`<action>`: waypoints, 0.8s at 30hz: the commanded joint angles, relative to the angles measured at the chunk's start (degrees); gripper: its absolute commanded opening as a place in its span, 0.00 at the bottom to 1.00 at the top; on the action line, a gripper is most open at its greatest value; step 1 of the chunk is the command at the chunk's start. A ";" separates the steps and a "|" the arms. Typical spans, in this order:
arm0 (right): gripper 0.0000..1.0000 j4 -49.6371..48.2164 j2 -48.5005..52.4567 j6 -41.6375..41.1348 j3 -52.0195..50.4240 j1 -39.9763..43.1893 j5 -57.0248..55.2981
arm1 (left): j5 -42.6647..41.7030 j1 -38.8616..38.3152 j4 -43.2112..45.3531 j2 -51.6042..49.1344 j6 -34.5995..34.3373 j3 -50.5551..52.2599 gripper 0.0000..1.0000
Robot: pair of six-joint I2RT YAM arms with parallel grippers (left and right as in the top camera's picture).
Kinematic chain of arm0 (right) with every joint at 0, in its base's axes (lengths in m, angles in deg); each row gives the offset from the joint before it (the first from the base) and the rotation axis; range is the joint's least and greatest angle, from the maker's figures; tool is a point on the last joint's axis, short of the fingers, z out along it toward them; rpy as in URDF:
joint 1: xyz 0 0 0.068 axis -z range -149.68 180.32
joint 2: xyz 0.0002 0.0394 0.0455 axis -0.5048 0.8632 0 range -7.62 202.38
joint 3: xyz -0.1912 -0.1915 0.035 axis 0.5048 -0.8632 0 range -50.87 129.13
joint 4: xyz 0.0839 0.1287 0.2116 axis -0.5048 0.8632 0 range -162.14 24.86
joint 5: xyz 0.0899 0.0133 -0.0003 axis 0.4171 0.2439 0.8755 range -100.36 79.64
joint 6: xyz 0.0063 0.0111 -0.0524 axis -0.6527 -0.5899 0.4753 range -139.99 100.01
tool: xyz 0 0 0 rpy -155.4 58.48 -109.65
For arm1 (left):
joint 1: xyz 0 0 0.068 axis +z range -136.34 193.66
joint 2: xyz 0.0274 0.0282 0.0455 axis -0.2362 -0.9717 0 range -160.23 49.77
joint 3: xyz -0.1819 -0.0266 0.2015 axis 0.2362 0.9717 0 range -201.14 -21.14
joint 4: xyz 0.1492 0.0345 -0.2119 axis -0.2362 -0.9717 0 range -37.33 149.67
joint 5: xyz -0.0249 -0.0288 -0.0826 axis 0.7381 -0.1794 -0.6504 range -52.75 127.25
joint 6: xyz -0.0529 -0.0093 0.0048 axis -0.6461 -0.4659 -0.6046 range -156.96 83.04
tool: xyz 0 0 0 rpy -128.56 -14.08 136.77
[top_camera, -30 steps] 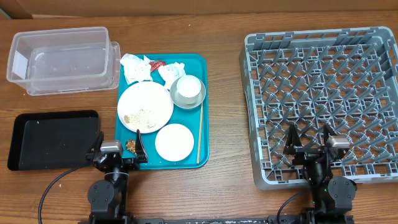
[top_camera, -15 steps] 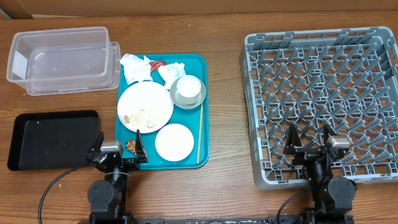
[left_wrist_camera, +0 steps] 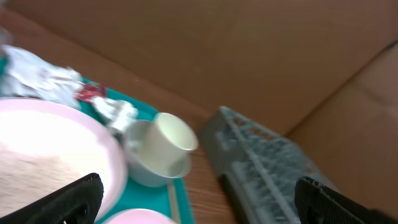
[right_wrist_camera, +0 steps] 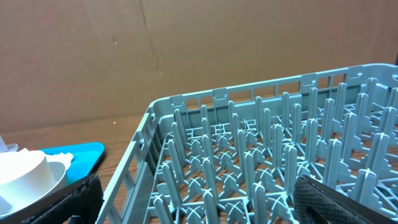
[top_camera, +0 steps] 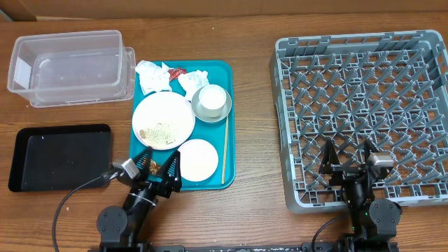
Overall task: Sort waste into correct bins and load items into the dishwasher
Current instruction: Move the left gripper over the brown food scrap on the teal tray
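Note:
I should raise my left gripper, tip it downward and take the scrap from above, because my left gripper is pointing low and forward over the brown scrap (top_camera: pixel 153 166).
On the teal tray, a large white plate (top_camera: pixel 163 115) holds rice-like crumbs (top_camera: pixel 157 131). A smaller plate (top_camera: pixel 197 159) lies in front of it. A white cup (top_camera: pixel 211 98) sits in a bowl (left_wrist_camera: pixel 149 173). Crumpled napkins (top_camera: pixel 154 75) and a red wrapper (top_camera: pixel 176 71) lie at the tray's back. My left gripper (top_camera: pixel 159 164) is open and angled over the tray's front left corner, beside the smaller plate. In the left wrist view I see the plate (left_wrist_camera: pixel 50 155), cup (left_wrist_camera: pixel 171 138) and napkins (left_wrist_camera: pixel 37 73). My right gripper (top_camera: pixel 348 157) is open and empty over the front edge of the grey dish rack (top_camera: pixel 364 91).
A clear tub (top_camera: pixel 70 66) stands at the back left and a black tray (top_camera: pixel 59 157) at the front left. The teal tray (top_camera: pixel 227 77) also carries a wooden chopstick (top_camera: pixel 225 150). Bare wood lies between the tray and the rack (right_wrist_camera: pixel 261 155).
My left gripper has swung right and turned toward the teal tray, now over its front left corner. The right arm has not moved.

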 commanded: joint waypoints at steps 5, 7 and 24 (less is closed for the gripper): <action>1.00 -0.37 -0.50 0.35 -0.59 0.35 -0.52 | -13.33 0.22 11.82 0.59 -14.88 -0.20 1.00; 1.00 -0.37 -0.50 0.35 -0.59 0.35 -0.52 | -14.10 0.22 11.67 0.59 -14.78 -1.70 1.00; 1.00 -0.37 -0.50 0.35 -0.59 0.35 -0.52 | -7.32 0.22 -21.24 -18.64 8.28 -22.64 1.00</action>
